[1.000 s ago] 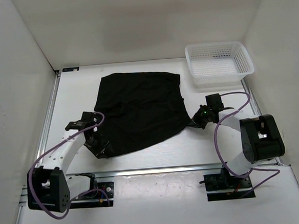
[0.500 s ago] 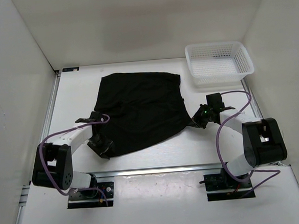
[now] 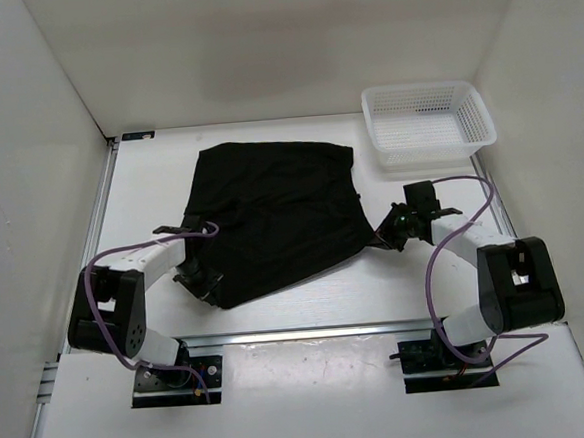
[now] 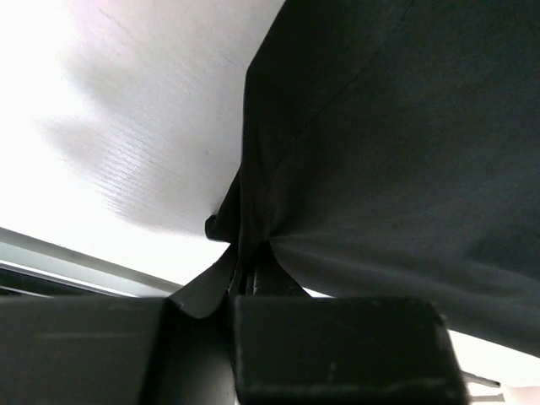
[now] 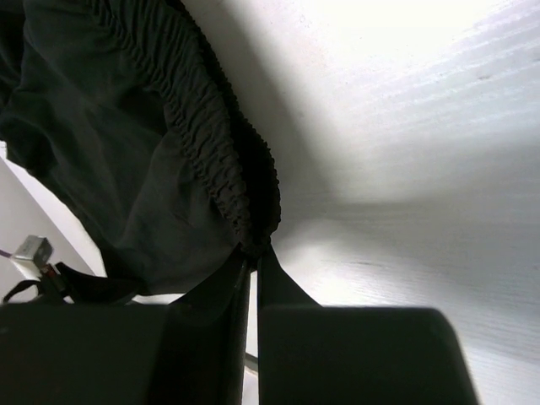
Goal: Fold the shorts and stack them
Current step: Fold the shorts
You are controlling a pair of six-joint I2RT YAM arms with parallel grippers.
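Note:
The near edge of the shorts point(image 3: 298, 282) angles toward my left gripper. Next, I raise the shorts with both grippers, swing them to the back point(image 3: 212, 147), and pull them straight.
The black shorts point(image 3: 277, 215) lie spread flat across the middle of the white table. At their near left corner my left gripper point(image 3: 204, 285) is shut on the shorts; the left wrist view shows the cloth point(image 4: 380, 143) bunched into a pinch right at the fingertips point(image 4: 245, 274). My right gripper point(image 3: 381, 236) is shut on the shorts at the near right corner, where the ruffled elastic waistband point(image 5: 211, 135) ends between its fingertips point(image 5: 253, 253). Both corners rest low at the table surface.
A white mesh basket point(image 3: 428, 121) stands at the back right, just beyond the right arm. White walls enclose the table on the left, back and right. A metal rail point(image 3: 310, 331) runs along the near edge in front of the arm bases.
The left arm has lowered its gripper and closed it on the near left corner of the shorts. The right gripper stays clamped where it was.

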